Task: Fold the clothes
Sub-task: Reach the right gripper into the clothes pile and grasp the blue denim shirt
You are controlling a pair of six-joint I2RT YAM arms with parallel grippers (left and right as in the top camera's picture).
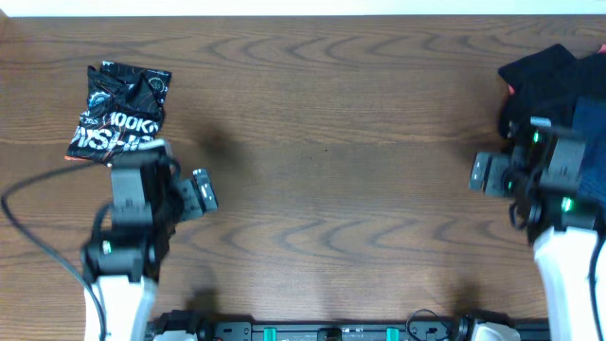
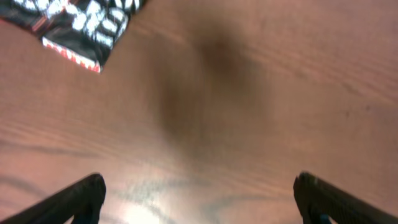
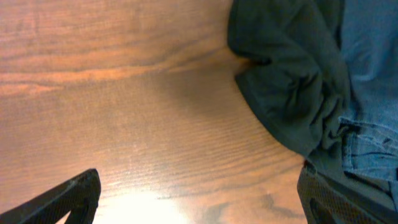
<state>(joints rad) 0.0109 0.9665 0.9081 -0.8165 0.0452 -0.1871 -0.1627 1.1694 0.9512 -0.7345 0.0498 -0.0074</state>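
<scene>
The blue denim's edge (image 3: 377, 142) lies uncovered on top of the dark cloth, so the robot's right gripper should stay open and keep moving toward the pile (image 1: 589, 142) until its fingers are on both sides of that denim edge.
A crumpled black package with white and red print (image 1: 121, 112) lies at the table's far left; its corner shows in the left wrist view (image 2: 81, 28). A pile of unfolded clothes (image 1: 554, 80), blue denim over dark fabric, lies at the far right edge. In the right wrist view the dark cloth (image 3: 292, 74) and denim (image 3: 370, 93) fill the upper right. My left gripper (image 1: 201, 194) is open and empty over bare wood (image 2: 199, 199), below the crumpled package. My right gripper (image 1: 488, 173) is open and empty (image 3: 199, 199), just left of the pile, its right finger beside the cloth.
The wooden table (image 1: 331, 142) spans the view. A black cable (image 1: 38, 237) loops from the left arm near the front left edge. A black rail with green parts (image 1: 331, 332) runs along the front edge.
</scene>
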